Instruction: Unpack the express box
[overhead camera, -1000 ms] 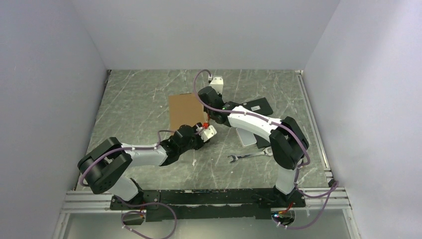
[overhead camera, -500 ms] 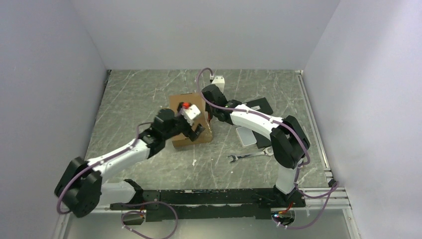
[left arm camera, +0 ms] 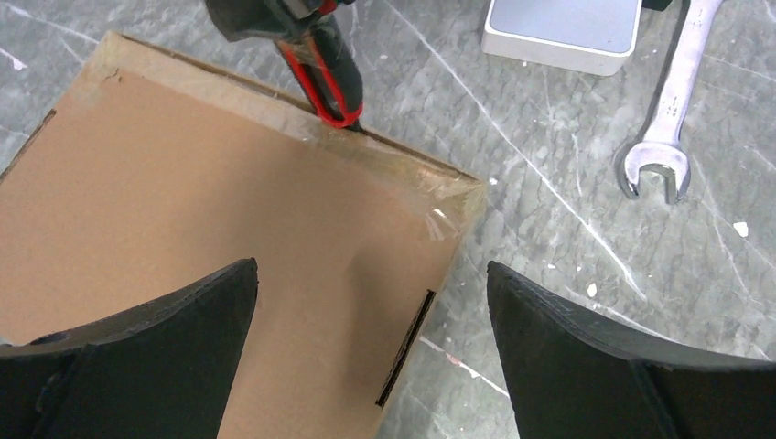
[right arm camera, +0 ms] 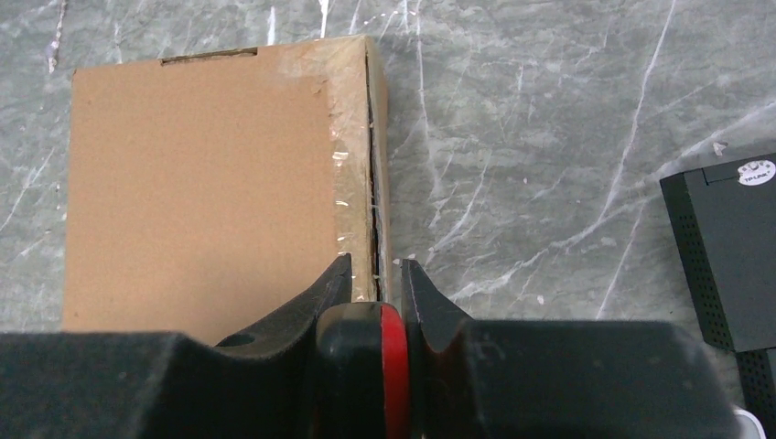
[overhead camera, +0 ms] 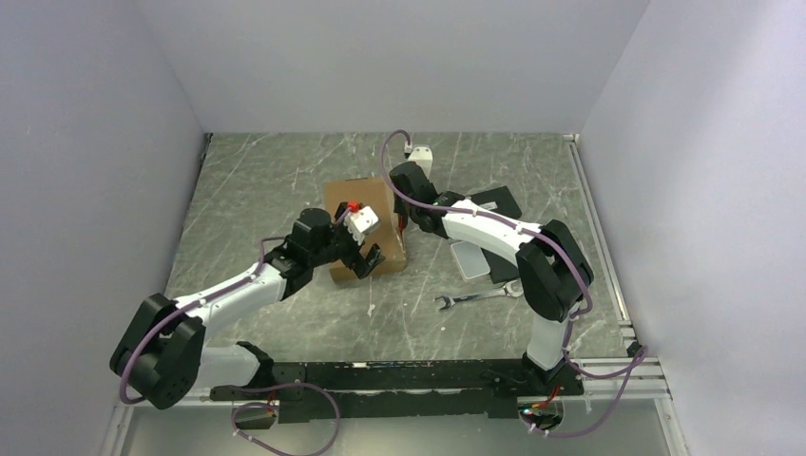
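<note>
The box lies loose and the cutter is in its taped seam (left arm camera: 368, 135), so next my left gripper pushes the box's lid (left arm camera: 350, 261) down before the cutter slides along.
The express box (overhead camera: 354, 201) is a flat brown carton lying shut mid-table, with clear tape along its right edge (right arm camera: 352, 137). My right gripper (overhead camera: 404, 225) is shut on a black and red cutter (right arm camera: 380, 366). The cutter's tip sits at the taped seam on the box's right side, as the left wrist view shows (left arm camera: 331, 87). My left gripper (overhead camera: 368, 256) is open and empty. It hovers over the box's near right corner (left arm camera: 274, 274), one finger above the lid and the other above the table.
A silver wrench (overhead camera: 470, 300) lies near right of the box and also shows in the left wrist view (left arm camera: 666, 137). A white flat box (overhead camera: 470, 259) and a black flat box (overhead camera: 497, 201) lie to the right, under my right arm.
My left arm has risen a little and opened its gripper over the box's near right corner. My right gripper has stayed at the seam with the cutter.
</note>
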`<state>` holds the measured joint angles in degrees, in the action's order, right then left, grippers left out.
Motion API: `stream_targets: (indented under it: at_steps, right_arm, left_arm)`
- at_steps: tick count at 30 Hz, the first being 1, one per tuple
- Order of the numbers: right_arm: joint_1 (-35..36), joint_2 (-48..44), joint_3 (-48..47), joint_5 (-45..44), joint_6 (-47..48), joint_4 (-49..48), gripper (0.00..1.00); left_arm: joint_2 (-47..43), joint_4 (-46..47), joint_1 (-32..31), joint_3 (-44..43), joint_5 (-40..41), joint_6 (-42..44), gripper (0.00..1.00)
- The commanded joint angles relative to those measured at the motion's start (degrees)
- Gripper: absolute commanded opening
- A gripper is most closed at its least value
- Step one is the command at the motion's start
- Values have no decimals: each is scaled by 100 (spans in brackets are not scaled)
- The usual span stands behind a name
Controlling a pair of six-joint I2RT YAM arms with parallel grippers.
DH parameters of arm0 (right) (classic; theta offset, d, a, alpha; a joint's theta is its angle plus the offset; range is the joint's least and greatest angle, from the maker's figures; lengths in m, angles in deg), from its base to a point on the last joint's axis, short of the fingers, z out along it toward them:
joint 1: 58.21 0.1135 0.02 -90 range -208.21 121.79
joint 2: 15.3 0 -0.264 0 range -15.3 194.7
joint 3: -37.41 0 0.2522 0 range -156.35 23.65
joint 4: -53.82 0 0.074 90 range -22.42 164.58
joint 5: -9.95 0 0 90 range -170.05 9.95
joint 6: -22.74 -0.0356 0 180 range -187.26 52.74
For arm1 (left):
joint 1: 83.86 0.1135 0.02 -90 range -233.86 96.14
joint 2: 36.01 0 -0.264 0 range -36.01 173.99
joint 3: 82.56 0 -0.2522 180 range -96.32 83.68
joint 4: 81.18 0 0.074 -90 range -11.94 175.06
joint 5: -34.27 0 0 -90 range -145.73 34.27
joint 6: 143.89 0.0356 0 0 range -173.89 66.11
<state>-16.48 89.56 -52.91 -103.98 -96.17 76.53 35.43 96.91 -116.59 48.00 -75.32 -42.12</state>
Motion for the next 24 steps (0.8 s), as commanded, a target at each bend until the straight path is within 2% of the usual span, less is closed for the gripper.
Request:
stream_targets:
  at_steps: [1, 4, 10, 13, 17, 24]
  right_arm:
    - [-38, -284, -145, -183, -4, 333, 0]
    - [-34, -365, -115, -236, -50, 355, 0]
    - [138, -469, -114, -572, -25, 423, 0]
    - [170, -494, -136, -608, -125, 489, 0]
    - [267, -577, -163, -761, -185, 552, 0]
    - [335, -607, -415, -972, -150, 748, 0]
  left_arm:
    - [113, 509, -464, 95, 116, 133, 99]
    - [327, 527, -798, 103, 519, 301, 99]
    - [715, 995, -845, 138, 1657, 6, 99]
    - [859, 1231, -840, 216, 1754, -191, 99]
    - [1174, 1376, -845, 194, 1731, -281, 93]
    - [1291, 1407, -892, 202, 1739, -644, 94]
